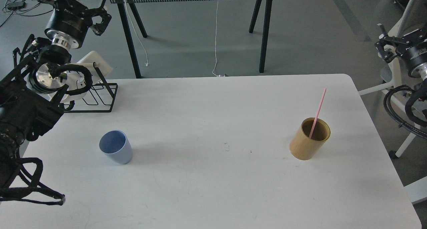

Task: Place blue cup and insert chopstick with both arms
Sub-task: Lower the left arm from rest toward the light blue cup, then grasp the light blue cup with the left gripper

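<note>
The pink chopstick [320,105] is leaning loosely in the tan holder's wide opening [317,129], so it will slip out when I lift it, and the holder will stay standing.
The pale blue cup [115,151] stands upright on the white table [213,189], left of centre, with nothing touching it. Far to its right, the pink chopstick [318,110] leans inside a tan cylindrical holder [308,142], its top tilted to the right. My left gripper [100,19] hangs high at the back left, above and behind the cup, open and empty. My right gripper [383,46] is off the table's right edge, level with the back corner, open and holding nothing.
A black wire rack [100,99] with a white object [96,67] sits at the table's back left, under my left arm. Behind stands another table with black legs [265,32] and a hanging white cord [216,39]. A white chair [400,89] is at the right.
</note>
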